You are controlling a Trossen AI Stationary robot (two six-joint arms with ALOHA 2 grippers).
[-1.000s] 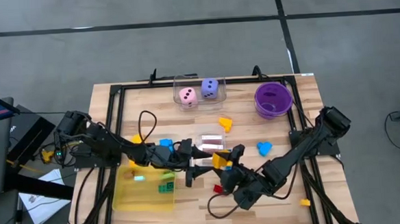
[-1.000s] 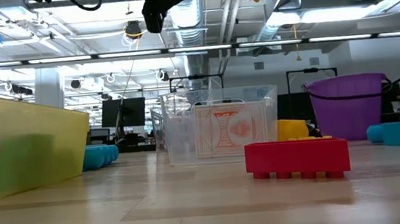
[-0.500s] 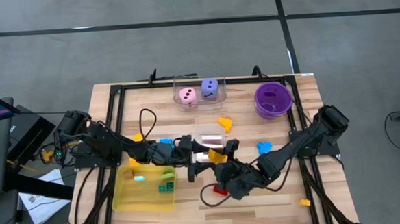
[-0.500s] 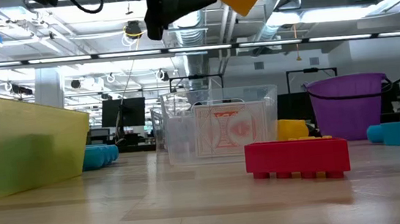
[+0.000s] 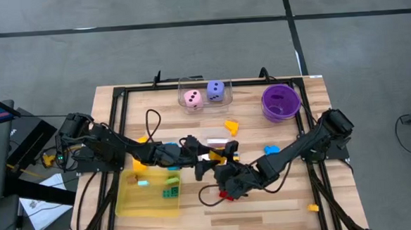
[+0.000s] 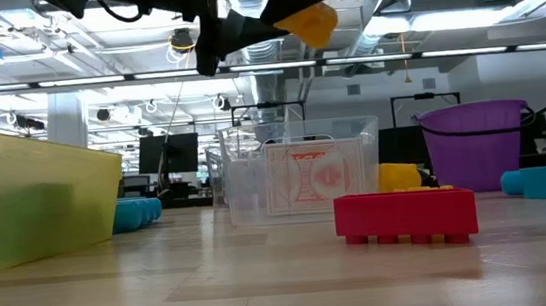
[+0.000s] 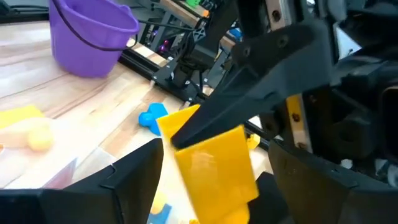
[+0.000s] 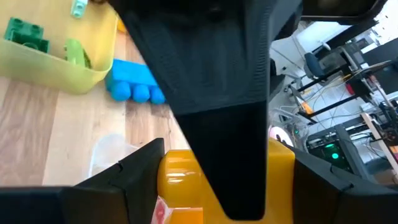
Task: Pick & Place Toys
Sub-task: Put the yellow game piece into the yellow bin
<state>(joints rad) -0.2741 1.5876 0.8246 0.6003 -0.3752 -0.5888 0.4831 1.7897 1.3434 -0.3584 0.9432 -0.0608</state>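
Note:
My left gripper is on the same side as the yellow tray (image 5: 141,201), so it should close on the yellow block (image 6: 311,26) before my right gripper opens and moves away.
A yellow block (image 5: 222,155) hangs in the air over the table's middle, between my two grippers. My right gripper (image 5: 227,164) reaches in from the right and is shut on it. My left gripper (image 5: 206,159) reaches in from the left and is open. Its two fingers (image 7: 127,186) stand on either side of the block (image 7: 214,165), crosswise to the right gripper's. Whether they touch it I cannot tell. In the low view the block (image 6: 307,23) hangs high above the table. My right gripper pinches the yellow block's two opposite sides (image 8: 177,180) between its two fingers, which come in roughly level from the table's right. The block is lifted clear of the table. The left gripper's finger crosses in front of it and hides its middle.
A yellow tray (image 5: 136,201) with green pieces lies at the front left. A red brick (image 6: 407,214) lies below the grippers, and a clear card box (image 6: 301,180) behind it. A purple bowl (image 5: 281,101), a clear dice box (image 5: 204,95) and a blue shape (image 5: 271,152) are nearby.
My right gripper has carried the yellow block toward the table's left, up to my left gripper. The block has tipped a little on the way and stays clear of the table. My left gripper has reached slightly toward it.

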